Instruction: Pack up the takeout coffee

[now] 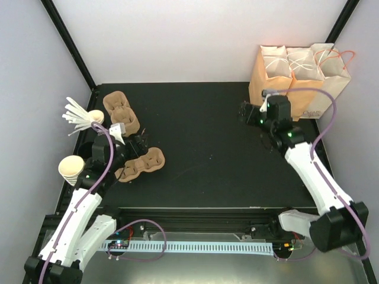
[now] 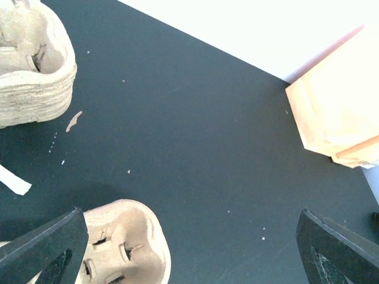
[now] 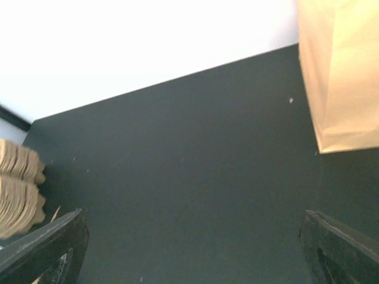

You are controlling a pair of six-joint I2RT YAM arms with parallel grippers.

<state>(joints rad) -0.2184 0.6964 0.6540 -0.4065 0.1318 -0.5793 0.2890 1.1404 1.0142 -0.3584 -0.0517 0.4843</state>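
The robot's right gripper should keep heading for the bag's rim [image 1: 263, 62] until its open fingers are on either side of it, since the end paper bag's side [image 1: 256, 78] faces open table.
No takeout coffee with a black lid shows in any view; it is hidden or out of view. My left gripper [image 1: 138, 145] is open and empty over the black table, just above a brown pulp cup carrier [image 1: 142, 165]; in the left wrist view [image 2: 189, 254] the carrier [image 2: 124, 245] lies by the left finger [image 2: 41, 242]. My right gripper [image 1: 246, 112] is open and empty, just left of the paper bags [image 1: 299, 80]. In the right wrist view [image 3: 189, 254] only bare table lies between its fingers, with a bag [image 3: 340, 77] at the upper right.
A stack of pulp carriers [image 1: 121, 112] sits at the back left and shows in the left wrist view [image 2: 32, 71]. White stirrers [image 1: 77, 115] and a stack of lidless cream cups [image 1: 71, 168] stand at the left edge. The bags are open at the top.
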